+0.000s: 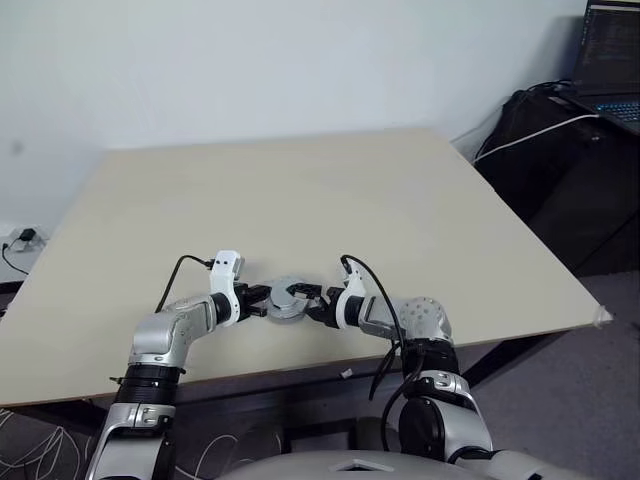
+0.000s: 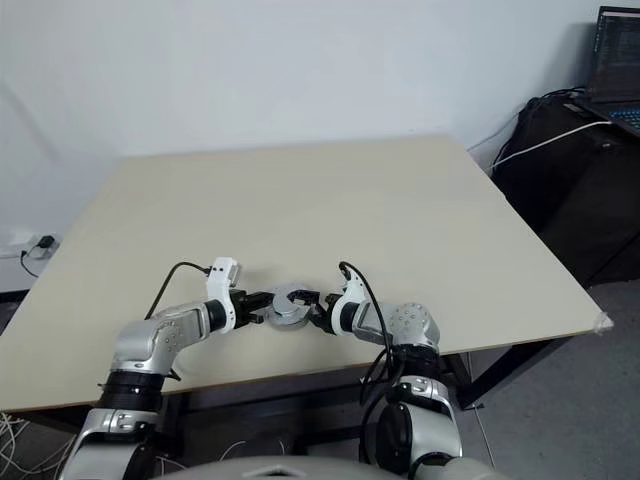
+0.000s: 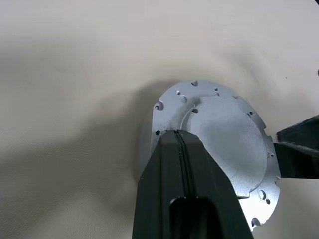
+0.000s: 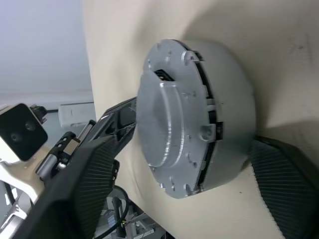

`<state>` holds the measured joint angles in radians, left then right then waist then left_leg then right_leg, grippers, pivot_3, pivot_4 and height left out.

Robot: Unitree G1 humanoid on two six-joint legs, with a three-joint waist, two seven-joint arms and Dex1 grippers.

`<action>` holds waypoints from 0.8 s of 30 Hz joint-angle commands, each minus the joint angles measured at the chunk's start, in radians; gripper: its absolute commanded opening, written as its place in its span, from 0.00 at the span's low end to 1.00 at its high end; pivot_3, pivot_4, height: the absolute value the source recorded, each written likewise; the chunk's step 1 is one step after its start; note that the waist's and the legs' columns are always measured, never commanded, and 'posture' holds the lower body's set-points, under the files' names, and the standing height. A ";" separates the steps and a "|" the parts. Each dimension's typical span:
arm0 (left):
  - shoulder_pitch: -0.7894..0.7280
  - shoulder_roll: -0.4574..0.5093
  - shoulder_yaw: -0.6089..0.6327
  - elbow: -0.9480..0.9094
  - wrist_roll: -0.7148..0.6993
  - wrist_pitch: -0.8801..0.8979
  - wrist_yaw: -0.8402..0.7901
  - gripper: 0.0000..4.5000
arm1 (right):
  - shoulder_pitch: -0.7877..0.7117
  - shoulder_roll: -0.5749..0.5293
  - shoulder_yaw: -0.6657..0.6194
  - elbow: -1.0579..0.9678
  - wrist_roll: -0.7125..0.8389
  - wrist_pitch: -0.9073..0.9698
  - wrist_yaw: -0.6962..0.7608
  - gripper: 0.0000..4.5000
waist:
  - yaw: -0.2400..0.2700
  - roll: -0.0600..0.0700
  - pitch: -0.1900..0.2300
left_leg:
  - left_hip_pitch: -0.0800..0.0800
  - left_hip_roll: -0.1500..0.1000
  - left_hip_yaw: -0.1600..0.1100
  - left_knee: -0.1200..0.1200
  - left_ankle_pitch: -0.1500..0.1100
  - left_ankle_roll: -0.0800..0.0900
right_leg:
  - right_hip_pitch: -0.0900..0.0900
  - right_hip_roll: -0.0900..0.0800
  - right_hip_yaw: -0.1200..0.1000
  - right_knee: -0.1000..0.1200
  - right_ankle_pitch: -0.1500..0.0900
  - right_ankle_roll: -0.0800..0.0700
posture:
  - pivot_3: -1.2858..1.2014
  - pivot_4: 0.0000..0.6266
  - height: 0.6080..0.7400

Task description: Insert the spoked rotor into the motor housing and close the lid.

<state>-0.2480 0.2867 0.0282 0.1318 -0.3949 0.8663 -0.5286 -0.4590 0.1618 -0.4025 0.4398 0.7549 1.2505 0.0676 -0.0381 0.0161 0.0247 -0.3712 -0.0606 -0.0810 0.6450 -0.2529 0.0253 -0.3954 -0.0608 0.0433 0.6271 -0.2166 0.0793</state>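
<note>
I expect the lid (image 4: 162, 119) to sink flush when I squeeze it against the housing, because its tabs line up with the notches in the housing's rim (image 4: 219, 130).
The lid (image 1: 287, 297), a flat silver-grey disc with a raised hub and small holes round its rim (image 3: 224, 134), lies on the round grey motor housing (image 4: 229, 99) near the table's front edge. A thin dark gap shows between the two. The spoked rotor is hidden. My left gripper (image 1: 258, 298) is shut, its joined fingertips (image 3: 175, 137) resting at the lid's rim on the left. My right gripper (image 1: 318, 305) comes from the right and is open, with one ribbed finger (image 4: 84, 189) on each side of the housing.
The beige table (image 1: 300, 190) stretches wide behind the parts. At the back right, off the table, a laptop (image 1: 612, 60) sits on a black stand with a white cable (image 1: 530, 135). A wall socket (image 1: 22, 238) is low on the left.
</note>
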 commanded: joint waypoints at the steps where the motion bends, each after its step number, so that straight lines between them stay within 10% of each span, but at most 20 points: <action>1: 0.009 -0.013 -0.036 -0.015 -0.004 0.022 -0.012 0.00 | -0.037 0.094 -0.009 -0.039 0.076 0.007 0.026 0.73 | -0.002 0.000 0.000 | 0.000 0.000 0.000 0.000 0.000 0.000 | -0.001 0.000 0.000 0.000 0.000 0.000 | 0.52 0.00 1.00; 8: 0.015 -0.015 -0.028 -0.017 -0.007 0.020 -0.007 0.00 | 0.038 0.085 -0.041 -0.125 0.111 0.069 -0.017 0.28 | 0.005 0.000 0.000 | -0.006 -0.001 -0.001 -0.001 0.002 0.004 | -0.005 0.000 0.000 0.000 0.003 -0.003 | 0.52 0.00 1.00; 24: 0.010 -0.019 -0.030 -0.010 -0.005 0.014 -0.009 0.00 | 0.122 0.082 0.026 -0.230 0.133 0.096 -0.073 0.27 | 0.012 0.001 0.001 | -0.006 -0.002 -0.001 -0.001 0.000 0.006 | -0.005 -0.001 0.000 -0.001 -0.001 0.000 | 0.52 0.00 1.00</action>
<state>-0.2370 0.2782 0.0225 0.1220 -0.3959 0.8686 -0.5263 -0.3403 0.1604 -0.4220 0.2267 0.8904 1.3544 -0.0068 -0.0260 0.0175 0.0255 -0.3772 -0.0623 -0.0823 0.6437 -0.2534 0.0308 -0.4001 -0.0618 0.0436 0.6257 -0.2174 0.0802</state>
